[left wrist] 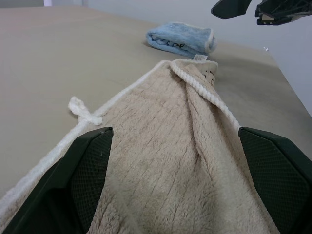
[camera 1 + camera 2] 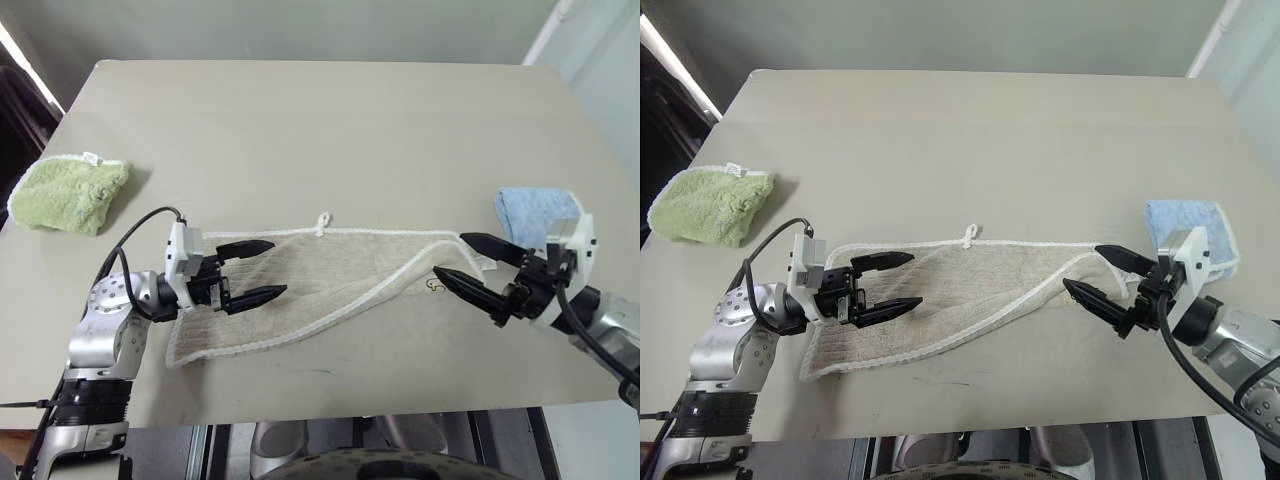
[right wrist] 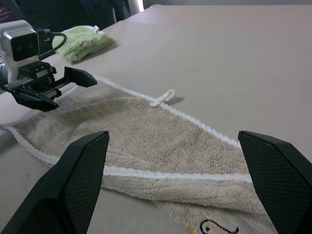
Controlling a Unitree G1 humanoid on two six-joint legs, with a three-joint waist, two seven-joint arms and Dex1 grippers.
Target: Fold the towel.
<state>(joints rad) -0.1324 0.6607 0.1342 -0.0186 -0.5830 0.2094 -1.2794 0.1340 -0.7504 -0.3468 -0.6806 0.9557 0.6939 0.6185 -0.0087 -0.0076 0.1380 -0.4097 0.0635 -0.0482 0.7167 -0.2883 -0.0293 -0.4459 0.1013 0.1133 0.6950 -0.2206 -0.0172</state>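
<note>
My gripper will lift the towel's corner; as the towel's white slanting edge (image 2: 370, 297) curves loosely, the towel will sag in a creased slope, its other end staying down.
The beige towel (image 2: 330, 285) lies across the middle of the table, loosely doubled lengthwise, its top layer slanting from the right end down to the near left corner. Its white loop (image 2: 323, 222) sticks out of the far edge, and a small dark mark (image 2: 433, 287) shows near the right end. My left gripper (image 2: 278, 267) is open over the towel's left part, pointing right along it, holding nothing. My right gripper (image 2: 449, 254) is open at the towel's right end, pointing left, also empty. The left wrist view looks along the towel (image 1: 161, 161) toward the right gripper (image 1: 253, 7).
A fluffy green cloth (image 2: 70, 193) lies at the table's left edge. A folded light blue cloth (image 2: 535, 212) sits just behind my right gripper. The beige table (image 2: 330, 130) stretches bare beyond the towel, and its near edge runs close below the towel.
</note>
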